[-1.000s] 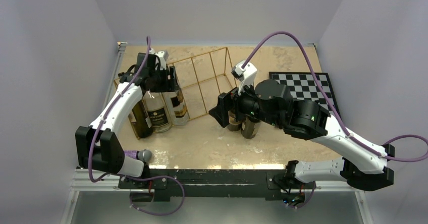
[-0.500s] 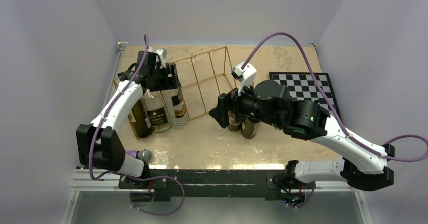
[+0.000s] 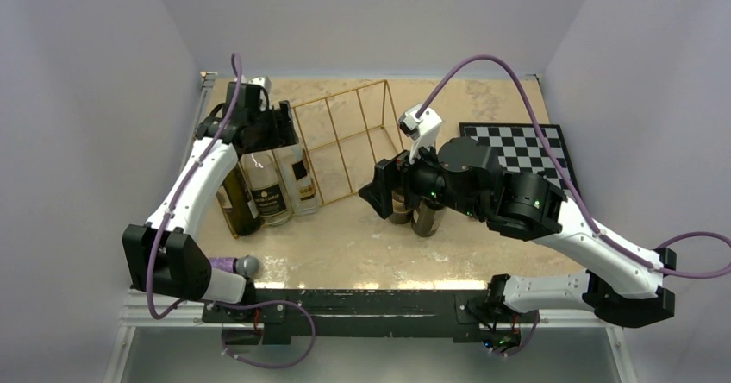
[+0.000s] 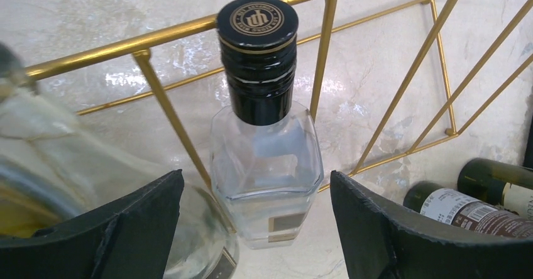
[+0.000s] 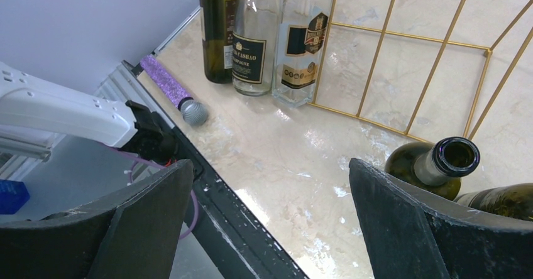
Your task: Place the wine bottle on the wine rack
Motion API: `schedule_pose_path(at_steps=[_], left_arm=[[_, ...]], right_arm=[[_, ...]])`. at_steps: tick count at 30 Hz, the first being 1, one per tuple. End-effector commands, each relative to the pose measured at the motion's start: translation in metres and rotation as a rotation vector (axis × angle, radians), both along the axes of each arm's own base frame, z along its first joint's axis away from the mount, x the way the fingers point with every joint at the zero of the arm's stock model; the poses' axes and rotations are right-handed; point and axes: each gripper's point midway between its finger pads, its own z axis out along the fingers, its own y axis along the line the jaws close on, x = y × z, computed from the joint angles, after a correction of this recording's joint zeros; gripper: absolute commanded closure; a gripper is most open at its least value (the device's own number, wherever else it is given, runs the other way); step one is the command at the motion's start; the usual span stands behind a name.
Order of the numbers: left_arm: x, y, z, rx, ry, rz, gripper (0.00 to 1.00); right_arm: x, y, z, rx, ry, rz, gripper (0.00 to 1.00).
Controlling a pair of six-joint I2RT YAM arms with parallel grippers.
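Observation:
The uncorked dark bottle (image 5: 405,166) is standing a long way from my left gripper, so next my right gripper picks it up by the neck (image 5: 440,164) and brings it to my left gripper.
The gold wire wine rack (image 3: 349,137) stands at the back middle of the table. Three upright bottles are at its left end: a dark green one (image 3: 238,204), a clear one with a black label (image 3: 270,195) and a clear square one with a black cap (image 3: 302,185). My left gripper (image 3: 265,129) is open above the square bottle (image 4: 264,159), its fingers (image 4: 126,229) apart on either side and not touching it. A gold divider wire (image 4: 170,122) runs beside that bottle. My right gripper (image 3: 381,190) is open and empty beside two dark bottles (image 3: 399,207), one uncorked (image 5: 440,166).
A black-and-white chessboard (image 3: 517,148) lies at the right. A purple microphone (image 3: 234,265) lies at the near left edge, also in the right wrist view (image 5: 176,93). The second dark bottle (image 3: 427,217) stands close under the right wrist. Walls enclose the table.
My left gripper has drawn up and back to the left, away from the square bottle's neck, with its jaws open. The right arm has barely moved.

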Motion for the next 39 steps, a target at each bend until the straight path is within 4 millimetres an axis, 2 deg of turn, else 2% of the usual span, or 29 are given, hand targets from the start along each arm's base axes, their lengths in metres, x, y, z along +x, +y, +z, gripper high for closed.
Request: schedule_pose_path(at_steps=[1, 6, 11, 15, 18, 20, 24, 29, 35, 39], left_arm=[[-0.001, 0.017, 0.034, 0.024, -0.07, 0.084, 0.1], [-0.008, 0.01, 0.063, 0.009, -0.144, 0.009, 0.1], [-0.026, -0.003, 0.11, -0.02, -0.269, -0.122, 0.07], [-0.044, -0.019, 0.151, -0.079, -0.394, -0.236, 0.01], [-0.06, -0.035, 0.175, -0.137, -0.48, -0.337, 0.01], [-0.066, -0.039, 0.181, -0.145, -0.517, -0.372, 0.01], [-0.066, -0.022, 0.179, -0.066, -0.531, -0.31, 0.01], [-0.071, -0.024, 0.177, -0.07, -0.525, -0.324, 0.01], [-0.073, -0.022, 0.175, -0.071, -0.508, -0.315, 0.01], [-0.076, -0.026, 0.168, -0.083, -0.493, -0.335, 0.01]], right_arm=[[0.002, -0.005, 0.015, 0.053, -0.026, -0.028, 0.01], [0.004, -0.011, 0.015, 0.038, -0.029, -0.047, 0.01], [0.009, -0.026, 0.011, -0.015, -0.026, -0.106, 0.03], [0.017, -0.045, 0.006, -0.08, 0.001, -0.195, 0.1], [0.023, -0.056, 0.001, -0.113, 0.019, -0.25, 0.14], [0.029, -0.064, -0.007, -0.139, 0.032, -0.29, 0.16], [0.039, -0.071, -0.028, -0.186, 0.079, -0.341, 0.23], [0.053, -0.067, -0.045, -0.175, 0.134, -0.359, 0.35], [0.073, -0.06, -0.056, -0.217, 0.123, -0.38, 0.38], [0.086, -0.058, -0.07, -0.271, 0.133, -0.413, 0.42]])
